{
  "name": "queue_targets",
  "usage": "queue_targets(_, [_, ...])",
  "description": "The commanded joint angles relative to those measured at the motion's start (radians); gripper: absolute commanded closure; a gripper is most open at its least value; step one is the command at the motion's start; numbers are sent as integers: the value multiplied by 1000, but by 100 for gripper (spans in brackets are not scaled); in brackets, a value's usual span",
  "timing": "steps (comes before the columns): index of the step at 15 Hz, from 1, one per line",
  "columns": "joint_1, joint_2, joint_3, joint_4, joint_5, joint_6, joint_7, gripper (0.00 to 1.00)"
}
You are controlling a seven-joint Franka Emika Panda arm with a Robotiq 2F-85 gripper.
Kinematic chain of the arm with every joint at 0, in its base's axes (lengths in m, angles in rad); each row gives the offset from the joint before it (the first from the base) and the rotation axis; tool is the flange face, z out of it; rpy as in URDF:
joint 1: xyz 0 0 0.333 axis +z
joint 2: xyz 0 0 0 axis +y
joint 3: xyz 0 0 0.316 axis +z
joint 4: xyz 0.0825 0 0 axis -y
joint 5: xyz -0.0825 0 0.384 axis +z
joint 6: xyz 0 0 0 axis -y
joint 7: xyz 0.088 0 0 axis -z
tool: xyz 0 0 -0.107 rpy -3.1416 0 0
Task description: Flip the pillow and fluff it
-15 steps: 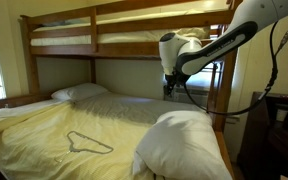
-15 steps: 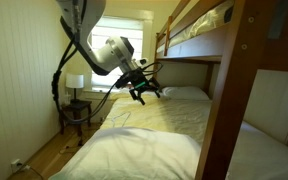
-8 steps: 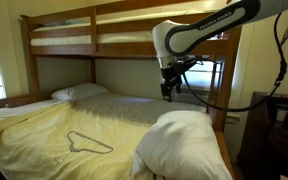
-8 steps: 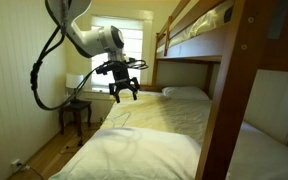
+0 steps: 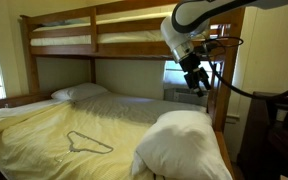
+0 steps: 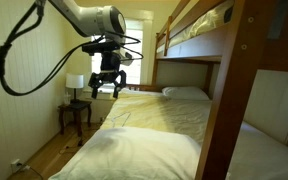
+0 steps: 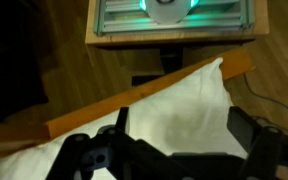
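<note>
The robot's open gripper is too high above the pillow (image 5: 176, 146) to flip it, so it should go back down to the pillow's edge (image 5: 219, 146) beside the wooden rail.
The pillow (image 5: 180, 143) is large, plump and white, and lies at the near right end of the bed; it fills the foreground in an exterior view (image 6: 134, 152). My gripper (image 5: 194, 81) hangs in the air well above and behind it, beside the bed's edge, also in an exterior view (image 6: 107, 86). Its jaws stand open and hold nothing. In the wrist view the gripper (image 7: 184, 130) looks down on the large white pillow (image 7: 184, 95) next to a wooden bed rail (image 7: 94, 112).
A smaller, flatter white pillow (image 5: 79, 92) lies at the far end (image 6: 184, 93). A wire hanger (image 5: 89, 143) rests on the yellowish sheet. The upper bunk (image 5: 104, 30) and its posts (image 6: 229, 90) hem the bed in. A nightstand with lamp (image 6: 76, 100) stands near the window.
The arm has swung up and sideways, away from over the bed towards its edge. The gripper stayed open and empty. The pillow has not moved.
</note>
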State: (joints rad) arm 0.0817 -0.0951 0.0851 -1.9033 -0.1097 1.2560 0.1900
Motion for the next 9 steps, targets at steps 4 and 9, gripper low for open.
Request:
queue_targets(4, [-10, -113, -1, -112, -7, -18, -1, 0])
queue_targets(9, [-8, -85, 7, -125, -62, 80, 24, 0])
